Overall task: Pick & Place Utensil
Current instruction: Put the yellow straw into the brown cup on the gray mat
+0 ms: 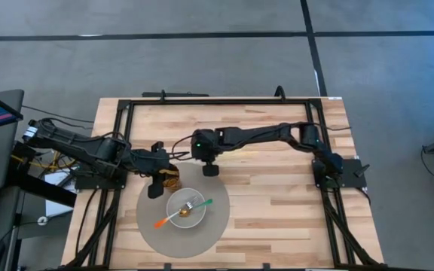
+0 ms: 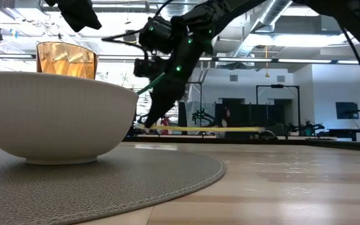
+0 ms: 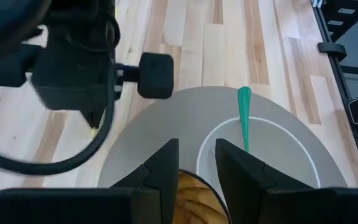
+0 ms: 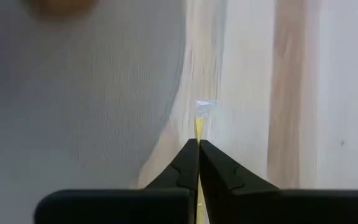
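Observation:
My left gripper is hovering above the amber cup (image 1: 172, 180). It should move away before my right gripper stands the level yellow utensil (image 2: 214, 129) up and lowers it inside.
A white bowl (image 1: 185, 210) sits on a round grey placemat (image 1: 157, 233) and holds an orange-handled fork and a green-handled utensil. An amber cup (image 1: 171, 179) stands on the mat's far left edge. My left gripper (image 3: 196, 163) hovers open just above the cup (image 3: 191, 200), touching nothing. My right gripper (image 1: 210, 171) is beyond the mat's far edge, shut on a thin yellow utensil (image 2: 205, 128). In the low view the bowl (image 2: 55, 119) fills the left and the cup (image 2: 66, 60) rises behind it. My right gripper (image 4: 199, 144) pinches the yellow utensil (image 4: 199, 129) between its two fingertips, close to one end, coming from above and slanting down. The utensil runs level from the fingers toward the table's right (image 2: 249, 129) and looks lifted just clear of the table.
Bare wooden table lies right of the placemat (image 1: 292, 211). A black frame rail (image 1: 224, 100) borders the table's far edge and sides. The two grippers are close together at the mat's far edge; the right arm's wrist (image 3: 73, 62) is just beyond my left fingers.

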Available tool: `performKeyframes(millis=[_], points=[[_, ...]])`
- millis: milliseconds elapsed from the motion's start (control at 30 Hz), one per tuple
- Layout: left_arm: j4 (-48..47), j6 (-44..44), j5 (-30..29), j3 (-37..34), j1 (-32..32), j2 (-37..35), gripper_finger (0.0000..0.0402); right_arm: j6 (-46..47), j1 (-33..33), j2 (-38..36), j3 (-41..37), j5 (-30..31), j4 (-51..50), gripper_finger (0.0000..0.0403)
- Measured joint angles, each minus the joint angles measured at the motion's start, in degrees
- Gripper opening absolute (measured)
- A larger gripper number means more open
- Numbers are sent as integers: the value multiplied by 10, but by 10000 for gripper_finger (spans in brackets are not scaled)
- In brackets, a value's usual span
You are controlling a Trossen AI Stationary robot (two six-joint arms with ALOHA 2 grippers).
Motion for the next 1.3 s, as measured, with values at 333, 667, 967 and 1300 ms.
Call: performKeyframes(millis=[333, 667, 967, 1300], points=[[42, 44, -19, 0, -1, 0, 106, 91, 6, -128, 1, 87, -85, 1], [53, 76, -83, -1, -3, -114, 107, 30, 54, -287, 2, 38, 142, 0], [41, 149, -136, -10, -2, -278, 109, -10, 80, -279, 3, -169, 382, 0], [54, 150, -136, -77, -2, -336, 107, 72, 65, -109, 1, -245, 719, 0]])
